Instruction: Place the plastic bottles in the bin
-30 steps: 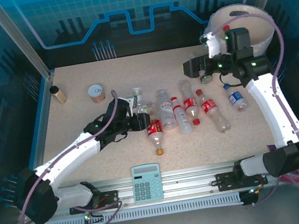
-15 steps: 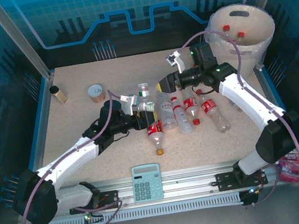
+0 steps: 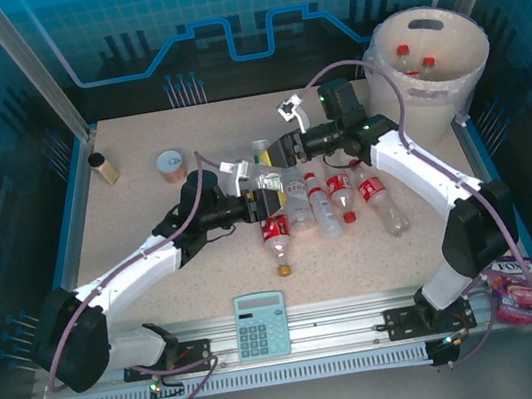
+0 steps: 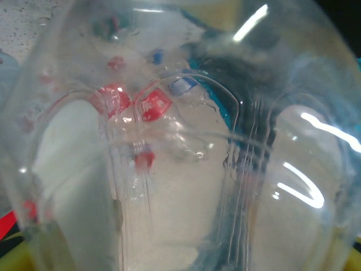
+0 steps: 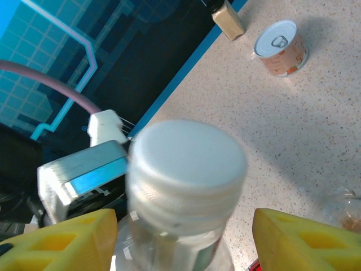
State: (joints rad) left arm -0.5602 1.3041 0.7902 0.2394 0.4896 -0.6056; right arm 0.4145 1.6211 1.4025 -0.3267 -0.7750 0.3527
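Next, my right gripper closes on the clear bottle's white-capped end (image 5: 186, 164) and carries the bottle to the bin (image 3: 427, 68), since that is beyond my left gripper's reach.
My left gripper (image 3: 251, 192) is shut on a clear plastic bottle (image 3: 263, 167), held above the table's middle; its clear body (image 4: 180, 147) sits right against the lens in the left wrist view. The bottle's white cap (image 5: 189, 164) stands between the yellow fingers (image 5: 67, 240) of my right gripper (image 5: 186, 237), which is open with a gap on each side. From above, the right gripper (image 3: 276, 151) meets the bottle from the right. Several red-capped bottles (image 3: 343, 192) lie on the table below it. The cream bin (image 3: 459, 78) stands at the far right with two red-capped bottles (image 3: 403, 50) inside.
A tin can (image 3: 171, 164) and a small brown jar (image 3: 102, 167) stand at the far left; both also appear in the right wrist view, the can (image 5: 280, 47) and the jar (image 5: 228, 18). A calculator (image 3: 261, 324) lies at the near edge. A pink packet (image 3: 519, 293) lies outside the table's right corner.
The right arm swung from the bin leftward to the bottle that the left gripper holds, and its jaws narrowed around the cap. The left gripper raised the bottle slightly toward it.
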